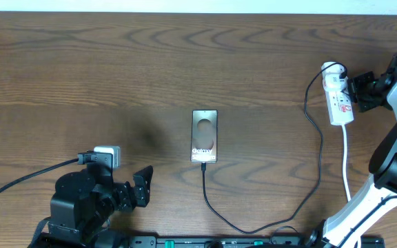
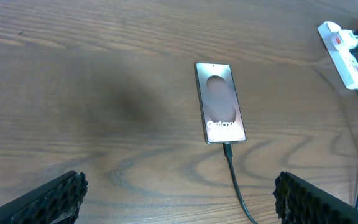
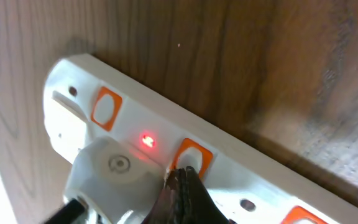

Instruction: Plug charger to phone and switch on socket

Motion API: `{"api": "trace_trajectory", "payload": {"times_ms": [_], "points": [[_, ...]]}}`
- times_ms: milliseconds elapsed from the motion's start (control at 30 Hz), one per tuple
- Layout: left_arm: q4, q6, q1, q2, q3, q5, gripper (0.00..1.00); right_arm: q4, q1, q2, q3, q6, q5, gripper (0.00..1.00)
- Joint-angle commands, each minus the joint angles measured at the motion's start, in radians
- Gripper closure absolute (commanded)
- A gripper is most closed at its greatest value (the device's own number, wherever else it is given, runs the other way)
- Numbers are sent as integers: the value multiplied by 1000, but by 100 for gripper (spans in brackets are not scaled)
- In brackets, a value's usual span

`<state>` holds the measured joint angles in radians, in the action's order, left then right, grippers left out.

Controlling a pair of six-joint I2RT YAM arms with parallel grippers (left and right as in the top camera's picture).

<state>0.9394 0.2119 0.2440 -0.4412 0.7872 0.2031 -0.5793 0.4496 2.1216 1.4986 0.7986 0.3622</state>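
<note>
The red light point(image 3: 148, 141) is glowing beside the switch point(image 3: 192, 157) under the robot's closed fingers, so the right gripper should keep moving away from the socket and open once it is clear.
The phone point(image 1: 205, 136) lies flat mid-table, silver face up with white "Galaxy" lettering; it also shows in the left wrist view point(image 2: 220, 102). The charger cable point(image 1: 267, 224) runs from the phone's near end, its tip point(image 2: 227, 146) seated in the phone, round to the white socket point(image 1: 338, 98) at the far right. My right gripper point(image 3: 182, 171) is shut, its tips pressed on an orange-framed switch point(image 3: 193, 155) of the socket point(image 3: 241, 165); a red light point(image 3: 146, 140) glows beside it. My left gripper point(image 2: 179, 199) stands wide open, holding nothing, near the table's front left.
A white adapter point(image 3: 114, 171) is plugged into the strip by the lit indicator. The strip's white cord point(image 1: 345, 162) trails toward the front right. A thick black cable point(image 1: 19, 180) leads to the left arm's wrist. Bare wood lies left of the phone.
</note>
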Motion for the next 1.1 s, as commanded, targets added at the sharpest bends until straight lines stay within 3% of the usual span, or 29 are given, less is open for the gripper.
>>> {"api": "trace_trajectory", "payload": {"times_ms": [0,267,433,533,767,867,933,1067], "points": [[3,-9,-3,4,0,-10,2,-50,-34,-63,-14,-144,-85,99],[3,-9,-3,4,0,-10,2,-81,-32,-457,-14,-280,-103,99],[3,-9,-3,4,0,-10,2,-15,-32,-763,-14,-280,-102,98],[3,-9,-3,4,0,-10,2,61,-32,-930,-14,-223,-102,80],[3,-9,-3,4,0,-10,2,217,-122,-1161,-13,-167,-98,25],[3,-9,-3,4,0,-10,2,204,-165,-1230,-13,-187,-98,11],[3,-9,-3,4,0,-10,2,85,-215,-1312,-14,-289,-98,2],[3,-9,-3,4,0,-10,3,38,-259,-1450,-55,-328,-135,1]]}}
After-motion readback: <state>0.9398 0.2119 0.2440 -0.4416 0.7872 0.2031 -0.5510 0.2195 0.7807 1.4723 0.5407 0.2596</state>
